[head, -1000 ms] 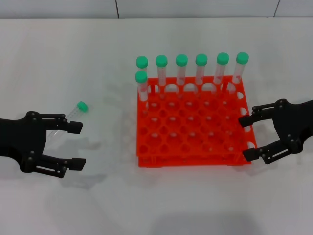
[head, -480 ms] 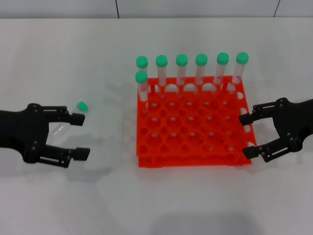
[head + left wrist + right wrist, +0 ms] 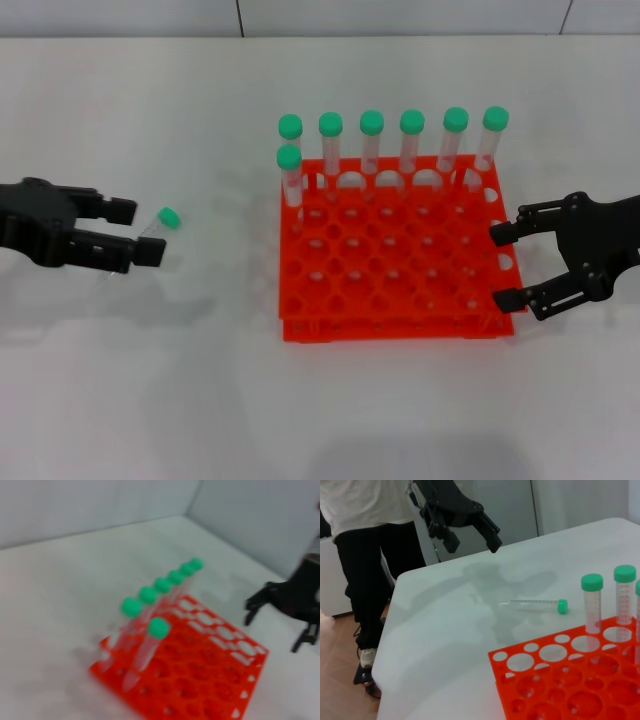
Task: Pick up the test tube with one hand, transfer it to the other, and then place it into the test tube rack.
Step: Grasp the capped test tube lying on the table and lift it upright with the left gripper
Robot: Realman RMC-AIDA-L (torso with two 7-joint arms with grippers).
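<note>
The test tube [image 3: 153, 229] lies clear of the rack under my left gripper's open fingers. I keep lowering them until they close near its pointed end.
The test tube [image 3: 160, 224], clear with a green cap, lies flat on the white table left of the rack. It also shows in the right wrist view [image 3: 532, 605]. My left gripper [image 3: 135, 231] is open and empty; it hovers above the tube's lower end and hides part of it. The right wrist view shows this gripper [image 3: 472, 540] well above the table. The orange-red rack [image 3: 390, 328] stands at centre right and holds several green-capped tubes [image 3: 412, 135] along its back. My right gripper [image 3: 505, 266] is open and empty at the rack's right edge.
A person in a white shirt and dark trousers [image 3: 365, 530] stands beyond the table's far edge in the right wrist view. The left wrist view shows the rack [image 3: 200, 680] and my right gripper [image 3: 274, 630] beyond it.
My left gripper has moved back toward the lying tube, turned, and now overlaps its lower end. The right gripper has shifted only slightly. The tube has not moved.
</note>
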